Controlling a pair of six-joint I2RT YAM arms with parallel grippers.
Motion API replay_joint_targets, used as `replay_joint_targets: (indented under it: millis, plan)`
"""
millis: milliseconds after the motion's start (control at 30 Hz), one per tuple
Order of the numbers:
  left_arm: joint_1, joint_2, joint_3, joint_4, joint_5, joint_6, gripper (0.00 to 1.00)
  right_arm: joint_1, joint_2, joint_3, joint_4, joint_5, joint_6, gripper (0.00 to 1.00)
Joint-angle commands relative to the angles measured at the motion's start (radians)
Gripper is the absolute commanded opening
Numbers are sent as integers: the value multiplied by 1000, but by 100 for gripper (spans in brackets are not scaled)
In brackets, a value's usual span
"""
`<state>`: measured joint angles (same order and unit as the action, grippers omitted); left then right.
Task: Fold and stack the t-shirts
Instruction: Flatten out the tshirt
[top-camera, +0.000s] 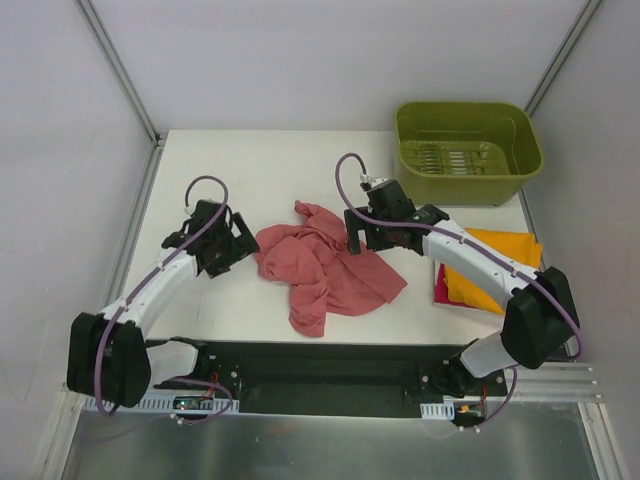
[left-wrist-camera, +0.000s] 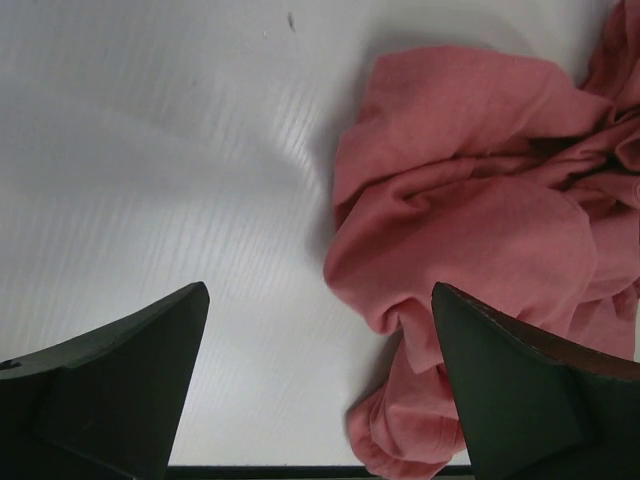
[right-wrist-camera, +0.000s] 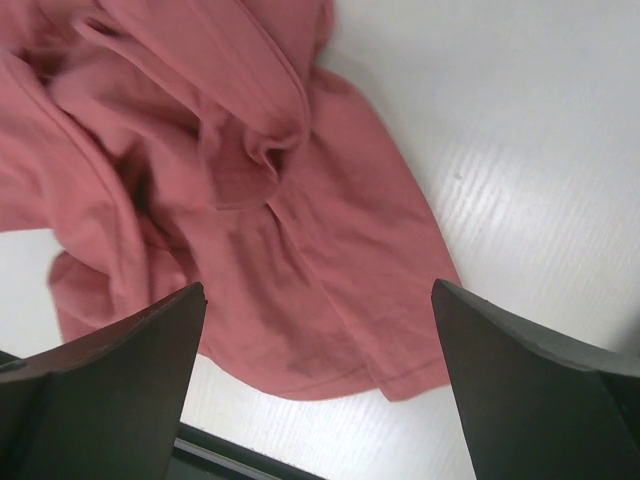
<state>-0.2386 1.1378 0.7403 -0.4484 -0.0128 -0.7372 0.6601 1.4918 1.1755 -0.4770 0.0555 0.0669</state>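
The dusty-red t-shirt is crumpled, with its folds bunched together (top-camera: 312, 250), so my right gripper should help my left gripper pick it up and stretch it out before folding.
The dusty-red t-shirt (top-camera: 325, 265) lies crumpled in the middle of the table. It also shows in the left wrist view (left-wrist-camera: 480, 220) and the right wrist view (right-wrist-camera: 230, 200). The bright orange t-shirt (top-camera: 500, 262) lies folded at the right, on top of the magenta-pink one (top-camera: 439, 283), whose edge peeks out. My left gripper (top-camera: 240, 243) is open and empty just left of the red shirt. My right gripper (top-camera: 368, 238) is open and empty above the shirt's right edge.
A green tub (top-camera: 466, 150) stands at the back right corner. White walls close in the table on the left, back and right. The black mounting strip (top-camera: 320, 365) runs along the near edge.
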Motion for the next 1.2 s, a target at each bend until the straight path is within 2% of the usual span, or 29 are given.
replay_joint_targets:
  millis: [0, 67, 200, 300, 367, 400, 500, 533, 567, 800, 967, 1000, 1167]
  plan:
    - [25, 155, 106, 132, 66, 48, 92, 3, -93, -75, -61, 58, 33, 100]
    - [32, 220, 136, 142, 86, 61, 89, 3, -129, -132, -75, 56, 48, 100]
    - [32, 380, 200, 155, 149, 96, 76, 3, -195, -209, -117, 86, 99, 100]
    - [32, 444, 211, 169, 151, 111, 71, 1, -246, -255, -152, 93, 140, 100]
    - [32, 468, 214, 174, 149, 114, 64, -1, -283, -275, -169, 95, 175, 100]
    - [32, 494, 217, 184, 169, 120, 59, -4, -291, -295, -173, 96, 186, 100]
    - [32, 546, 235, 203, 207, 130, 31, -10, -300, -324, -189, 93, 235, 100]
    - [32, 556, 243, 205, 215, 133, 18, -7, -297, -333, -189, 86, 244, 100]
    - [32, 563, 248, 203, 223, 137, 0, -7, -292, -339, -186, 77, 254, 100]
    - [30, 479, 217, 205, 172, 160, 0, -8, -237, -372, -163, 78, 287, 97]
    - [32, 436, 191, 205, 168, 163, 0, -8, -137, -370, -104, 44, 304, 84]
    - [30, 436, 185, 203, 172, 162, 0, -8, -107, -369, -95, 50, 306, 78]
    - [32, 442, 183, 205, 229, 153, 0, -8, -41, -350, -48, 50, 306, 71]
